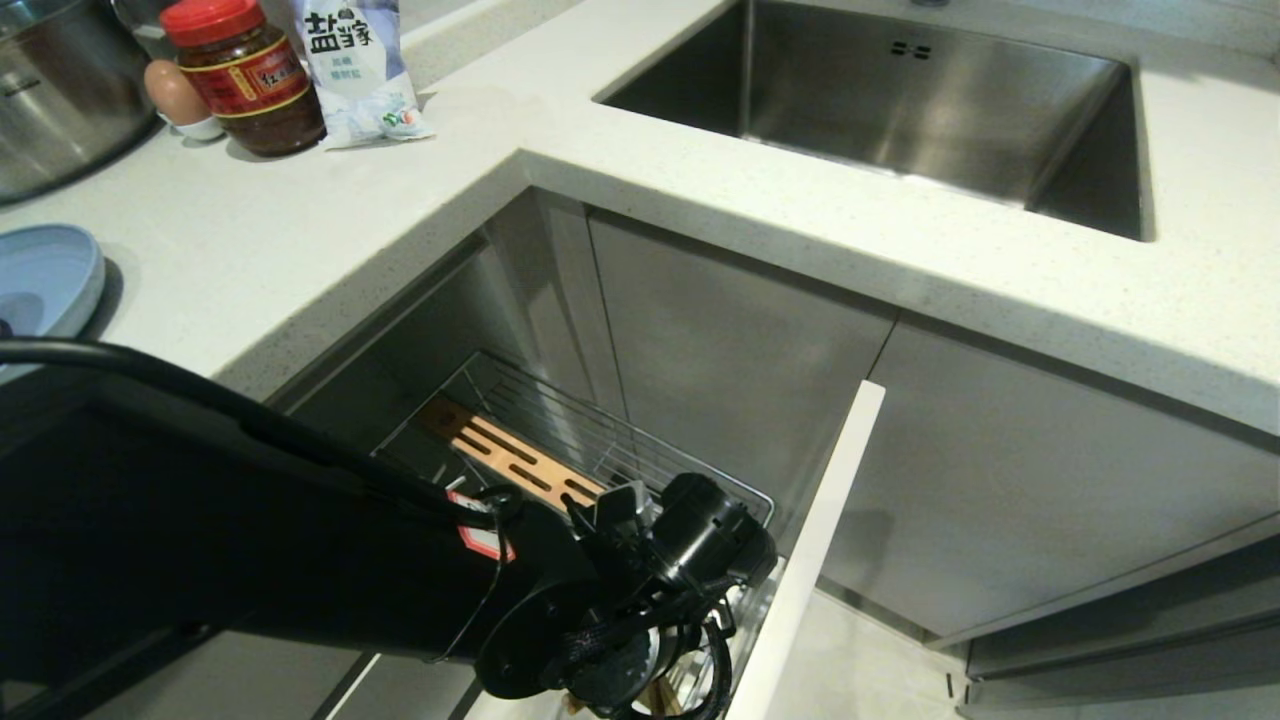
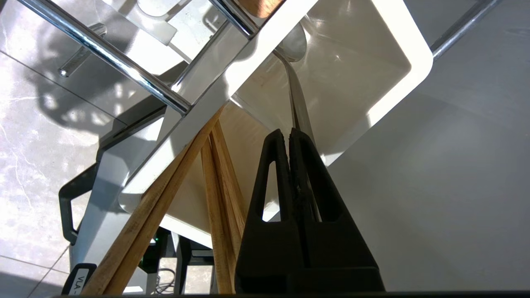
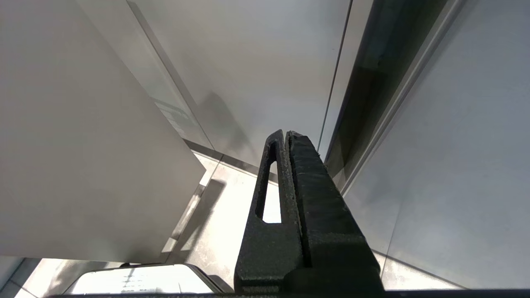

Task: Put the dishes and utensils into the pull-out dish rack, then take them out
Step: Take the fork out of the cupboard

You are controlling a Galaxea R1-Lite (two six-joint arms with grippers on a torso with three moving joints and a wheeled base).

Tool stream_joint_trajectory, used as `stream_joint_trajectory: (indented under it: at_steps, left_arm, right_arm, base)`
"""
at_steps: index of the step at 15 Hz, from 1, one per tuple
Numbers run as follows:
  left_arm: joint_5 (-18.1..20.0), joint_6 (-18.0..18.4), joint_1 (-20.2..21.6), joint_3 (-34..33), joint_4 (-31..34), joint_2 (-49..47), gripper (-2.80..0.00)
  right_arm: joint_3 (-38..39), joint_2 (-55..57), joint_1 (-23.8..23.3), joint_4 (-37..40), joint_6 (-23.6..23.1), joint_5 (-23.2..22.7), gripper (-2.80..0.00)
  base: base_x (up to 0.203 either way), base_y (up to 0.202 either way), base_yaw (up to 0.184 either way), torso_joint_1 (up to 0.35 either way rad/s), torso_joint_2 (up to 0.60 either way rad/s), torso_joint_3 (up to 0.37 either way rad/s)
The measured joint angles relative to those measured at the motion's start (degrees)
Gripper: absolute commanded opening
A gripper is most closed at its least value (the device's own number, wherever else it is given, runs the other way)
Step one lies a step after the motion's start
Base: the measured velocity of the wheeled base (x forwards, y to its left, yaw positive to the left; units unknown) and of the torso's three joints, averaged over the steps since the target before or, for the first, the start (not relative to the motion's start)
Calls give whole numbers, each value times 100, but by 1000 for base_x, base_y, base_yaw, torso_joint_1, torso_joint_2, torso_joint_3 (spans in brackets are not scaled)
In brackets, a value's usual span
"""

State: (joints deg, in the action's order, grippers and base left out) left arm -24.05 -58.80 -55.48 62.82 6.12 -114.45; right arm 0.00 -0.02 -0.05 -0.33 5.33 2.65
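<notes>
The silver spoon's handle [image 2: 304,118] passes behind one finger of my closed left gripper, so I should open wide and grip the spoon's handle [image 2: 298,99] between both fingers before lifting.
In the left wrist view my left gripper [image 2: 288,133] is shut on nothing, the slim handle of the silver spoon [image 2: 293,45] behind its right finger. The spoon's bowl stands down inside the white cutlery caddy [image 2: 416,62] of the pull-out dish rack [image 2: 124,71]. Wooden chopsticks [image 2: 215,178] lean in the same caddy, just beside the fingers. From the head, my left arm [image 1: 640,580] covers the caddy; the chrome rack [image 1: 620,425] and its slotted wooden strip [image 1: 510,458] show behind it. A light-blue plate [image 1: 45,280] lies on the counter at far left. My right gripper [image 3: 286,133] is shut and holds nothing, parked low by the cabinet fronts.
The rack's pale cabinet front [image 1: 810,540] stands pulled out beside my left wrist. A steel sink [image 1: 940,100] is set in the counter at back right. At back left stand a steel pot [image 1: 60,90], an egg [image 1: 175,92], a red-lidded jar [image 1: 245,80] and a salt bag [image 1: 350,60].
</notes>
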Motion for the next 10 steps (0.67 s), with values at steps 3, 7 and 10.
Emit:
stream_joint_trajectory:
  at_steps: [3,7,10]
  left_arm:
    - [-30,0,-22,2,76,52,-280]
    - [-61,1,-215,46,444,131,0]
    - [48,-2,-245,92,446,114,0]
  right_arm:
    - [0,0,-2,1,0,-1,-280]
    - [0,0,0,1,-1,0,-280]
    - [0,0,0,1,0,0,-280]
  base:
    - [0,0,0,0,0,0]
    - [0,0,0,0,0,0]
    - [0,0,0,0,0,0]
